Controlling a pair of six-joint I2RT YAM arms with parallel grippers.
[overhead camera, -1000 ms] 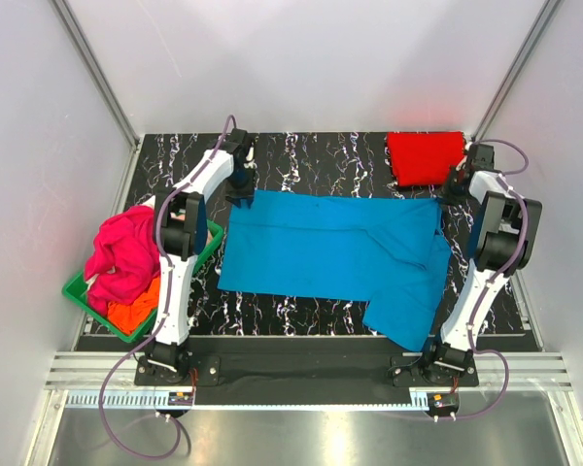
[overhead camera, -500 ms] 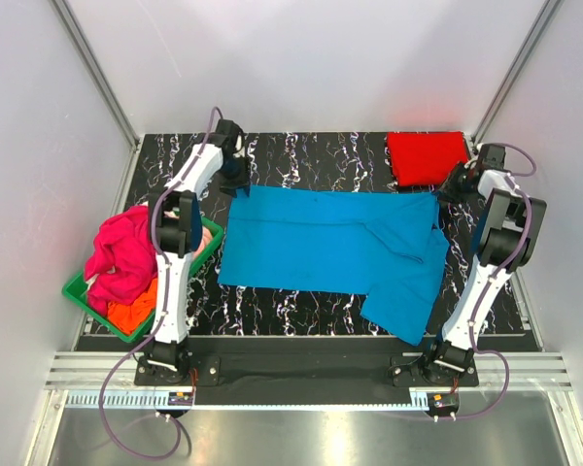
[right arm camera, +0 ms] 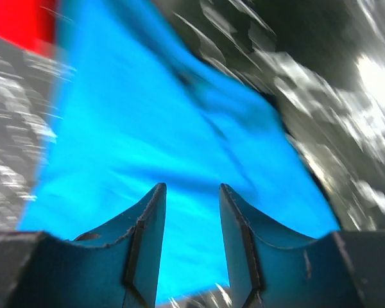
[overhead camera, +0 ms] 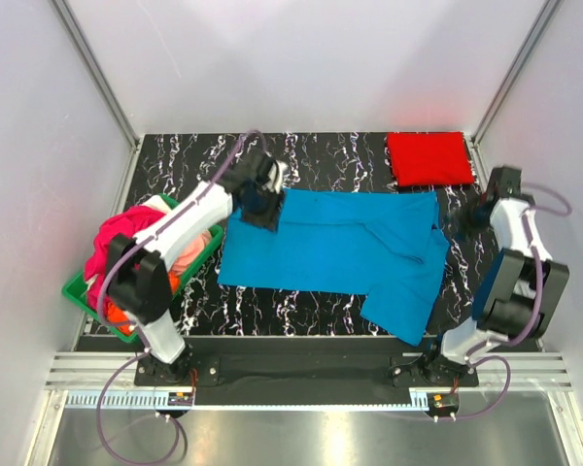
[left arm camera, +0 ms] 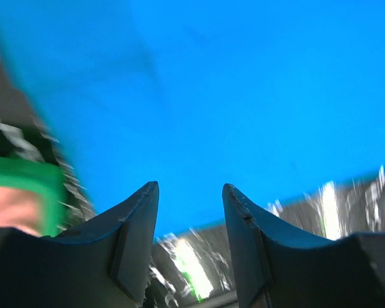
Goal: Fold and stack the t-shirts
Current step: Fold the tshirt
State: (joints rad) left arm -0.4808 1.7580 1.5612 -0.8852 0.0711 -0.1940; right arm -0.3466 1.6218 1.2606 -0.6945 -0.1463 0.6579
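My open right gripper should keep going down because the blue t-shirt's outer edge (overhead camera: 443,258) lies free beside it. It should move toward that edge (overhead camera: 437,278) until my fingers are on either side of it, then close.
A bright blue t-shirt (overhead camera: 340,248) lies spread on the black marbled table (overhead camera: 321,160), its right part bunched and hanging toward the front. It fills the left wrist view (left arm camera: 212,96) and the right wrist view (right arm camera: 167,147). A folded red t-shirt (overhead camera: 428,157) lies at the back right; its edge shows in the right wrist view (right arm camera: 19,22). My left gripper (overhead camera: 268,206) is open and empty over the blue shirt's back left corner. My right gripper (overhead camera: 469,216) is open and empty beside the shirt's right edge. Magenta-pink (overhead camera: 126,238) and orange (overhead camera: 126,316) t-shirts lie in the basket.
A green plastic basket (overhead camera: 206,250) stands at the table's left edge, under my left arm; its rim shows in the left wrist view (left arm camera: 22,186). White walls and metal posts enclose the table on three sides.
My left arm has swung from the back left corner to the right, over the blue shirt's corner. My right gripper has moved from the red shirt toward the front right.
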